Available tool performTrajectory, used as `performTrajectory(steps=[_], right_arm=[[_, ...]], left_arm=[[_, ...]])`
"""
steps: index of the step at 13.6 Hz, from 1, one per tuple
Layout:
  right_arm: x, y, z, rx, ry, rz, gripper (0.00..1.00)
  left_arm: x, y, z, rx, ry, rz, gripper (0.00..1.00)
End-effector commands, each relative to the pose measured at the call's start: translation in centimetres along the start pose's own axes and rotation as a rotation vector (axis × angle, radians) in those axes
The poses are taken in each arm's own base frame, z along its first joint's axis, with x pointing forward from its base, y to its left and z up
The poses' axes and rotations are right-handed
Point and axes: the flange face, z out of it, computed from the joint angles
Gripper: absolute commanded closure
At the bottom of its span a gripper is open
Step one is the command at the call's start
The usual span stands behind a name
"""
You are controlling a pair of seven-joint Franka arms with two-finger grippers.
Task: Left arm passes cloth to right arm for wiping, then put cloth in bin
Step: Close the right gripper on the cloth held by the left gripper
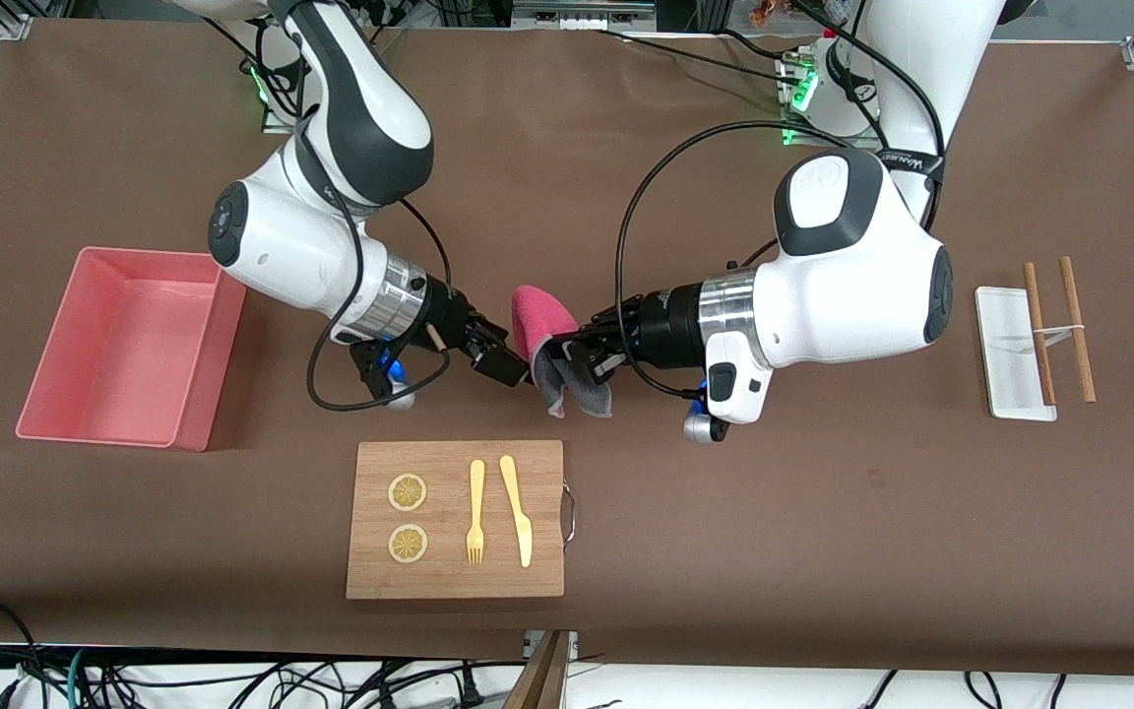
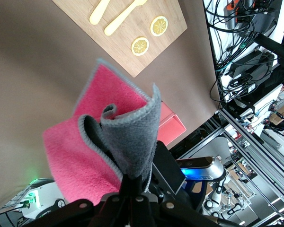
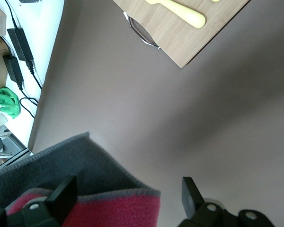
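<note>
The cloth [image 1: 551,337] will stay partly folded over when I wipe with my right gripper, because a pink fold [image 3: 114,206] is already lying against the limp grey flap.
The cloth [image 1: 539,313], bright pink on one side and dark grey on the other, hangs in the air over the table's middle. My left gripper [image 1: 555,356] is shut on its folded grey edge [image 2: 132,142], seen at the jaws [image 2: 138,182] in the left wrist view. My right gripper [image 1: 513,369] faces it from the right arm's side, open, and a corner of the cloth [image 3: 99,198] lies between its spread fingers [image 3: 128,196] without being pinched. The salmon-pink bin [image 1: 201,389] stands at the right arm's end of the table.
A wooden board [image 1: 454,581] with two lemon slices [image 1: 408,492], a yellow fork [image 1: 475,512] and a yellow knife [image 1: 518,512] lies nearer the camera than the grippers. A flat white tray [image 1: 1010,345] with two chopsticks [image 1: 1077,330] sits at the left arm's end.
</note>
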Motion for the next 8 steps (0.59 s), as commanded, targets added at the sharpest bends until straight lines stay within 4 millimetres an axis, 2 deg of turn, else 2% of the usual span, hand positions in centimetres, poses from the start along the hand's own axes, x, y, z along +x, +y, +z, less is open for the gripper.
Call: performTrajectory(steps=[1,4,8], right_arm=[[-1.0,-0.2,0.3,0.012,-0.018,0.007,0.01],[-1.9,-0.1,0.9,-0.004,-0.062,0.081,0.01],[-1.6,0.9,1.1,-0.074,-0.142,0.152,0.02]], left_arm=[[-0.3,0.2,-0.4,-0.005,0.012,0.011,1.0],[-0.2,0.2,-0.3,-0.005,0.011,0.007,1.0],[-0.2,0.2,-0.3,-0.006,0.008,0.005,1.0]])
